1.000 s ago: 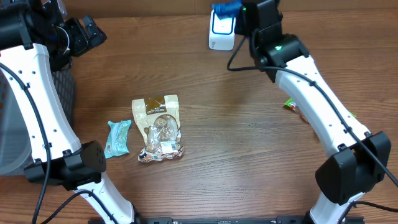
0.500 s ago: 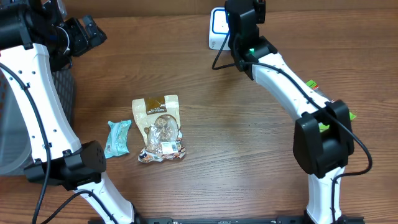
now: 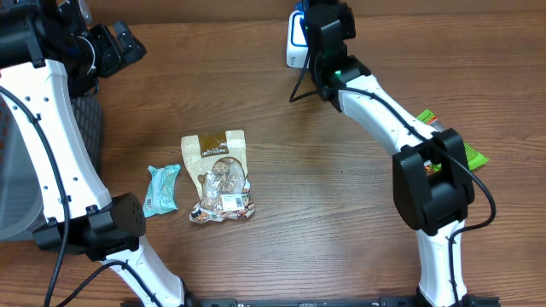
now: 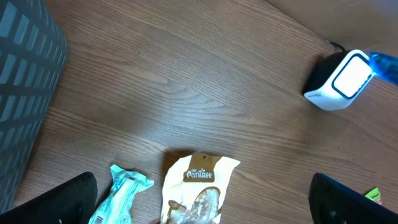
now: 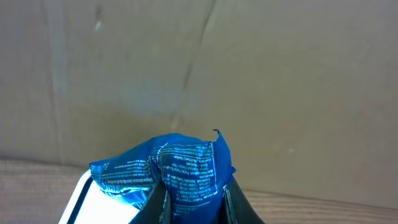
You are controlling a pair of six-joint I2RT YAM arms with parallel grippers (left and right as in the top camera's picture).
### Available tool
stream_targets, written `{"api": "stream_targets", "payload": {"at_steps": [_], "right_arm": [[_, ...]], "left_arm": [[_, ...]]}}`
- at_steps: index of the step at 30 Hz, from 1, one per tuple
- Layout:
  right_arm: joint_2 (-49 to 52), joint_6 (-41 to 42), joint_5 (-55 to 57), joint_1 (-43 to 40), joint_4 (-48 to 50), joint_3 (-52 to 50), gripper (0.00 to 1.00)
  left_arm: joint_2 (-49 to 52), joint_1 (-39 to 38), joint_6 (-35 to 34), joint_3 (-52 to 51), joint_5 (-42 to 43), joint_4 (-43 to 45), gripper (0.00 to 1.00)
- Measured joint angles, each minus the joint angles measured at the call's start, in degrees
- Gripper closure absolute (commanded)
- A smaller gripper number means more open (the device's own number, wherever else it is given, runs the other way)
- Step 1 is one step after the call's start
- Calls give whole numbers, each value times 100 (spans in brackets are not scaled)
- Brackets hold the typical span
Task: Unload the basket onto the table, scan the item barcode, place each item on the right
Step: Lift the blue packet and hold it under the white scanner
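Observation:
My right gripper should sweep the blue packet back across the scanner's face (image 4: 351,77) because it hangs at one edge of the barcode scanner, with its window mostly uncovered.
My right gripper (image 5: 194,199) is shut on a crumpled blue packet (image 5: 180,168) with white print, which sticks up between its fingers. It holds the packet just over the white barcode scanner (image 3: 294,47) at the table's far edge. A corner of the scanner (image 5: 93,199) shows below the packet in the right wrist view. From overhead only a blue sliver of the packet (image 3: 299,19) shows beside the right gripper (image 3: 322,15). My left gripper (image 3: 119,43) hangs high at the far left, open and with nothing in it (image 4: 202,205). Its view takes in the scanner (image 4: 339,81) and the packet (image 4: 385,65).
A cream and brown snack pouch (image 3: 217,175) and a teal packet (image 3: 161,189) lie left of centre. A green packet (image 3: 444,136) lies at the right behind the right arm. A dark mesh basket (image 4: 25,93) stands at the left edge.
The right arm has swung left, bringing its wrist and the blue packet over the scanner. Its elbow has moved left and uncovered the green packet. The left arm has not moved.

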Motion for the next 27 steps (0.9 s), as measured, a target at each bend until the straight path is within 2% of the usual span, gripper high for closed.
{"api": "stream_targets", "payload": {"at_steps": [14,21,27], "right_arm": [[55,-55,4,83,76,0,96],[57,-612,15,103,839,0,96],[98,-1056,-87,101,992,0,96]], "left_arm": [[0,0,0,0,0,0,0],[0,0,0,0,0,0,0],[0,0,2,0,0,0,0]]}}
